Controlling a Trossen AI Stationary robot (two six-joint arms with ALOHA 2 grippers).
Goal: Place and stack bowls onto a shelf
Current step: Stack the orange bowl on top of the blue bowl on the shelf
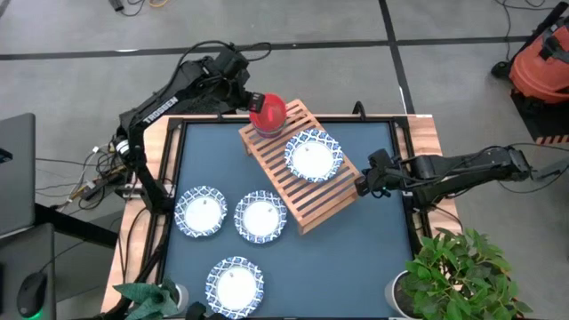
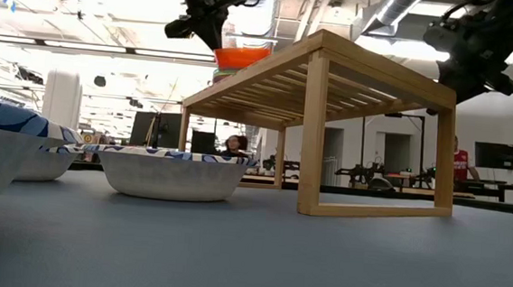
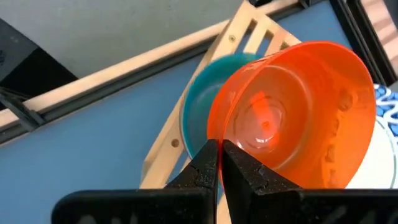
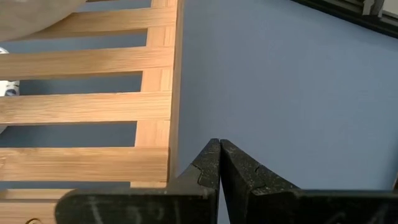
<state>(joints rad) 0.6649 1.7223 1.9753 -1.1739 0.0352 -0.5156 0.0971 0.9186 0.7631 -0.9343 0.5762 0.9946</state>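
The red bowl [image 3: 264,118] leans over the teal bowl [image 3: 203,107], so next my left gripper releases its rim, then pushes the red bowl down into place with closed fingers.
My left gripper [image 1: 252,100] is at the far corner of the light-wood slatted shelf [image 1: 324,191], shut on the red bowl [image 1: 269,114]. In the left wrist view the red bowl [image 3: 298,115] tilts over a teal bowl [image 3: 198,106] that sits on the shelf's slats. One white dish with a blue rim [image 1: 313,156] lies on the shelf top. Three more white dishes [image 1: 201,212] [image 1: 260,216] [image 1: 236,284] rest on the blue table. No purple or yellow bowl shows. My right gripper [image 1: 363,184] is shut and hovers beside the shelf's right edge, touching nothing. My left gripper pinches the red bowl's rim [image 3: 214,138] between its two fingers, at the side nearest the wrist. The fingers come from above, slanting in from the table's far left. The bowl is tilted over the teal bowl; whether it rests on it I cannot tell.
The shelf stands askew across the middle of the table [image 1: 373,258], with open tabletop to its near right. Potted plants stand at the near right corner [image 1: 458,271] and the near left corner [image 1: 142,298]. Beyond the table, the low view shows a room with people far off.
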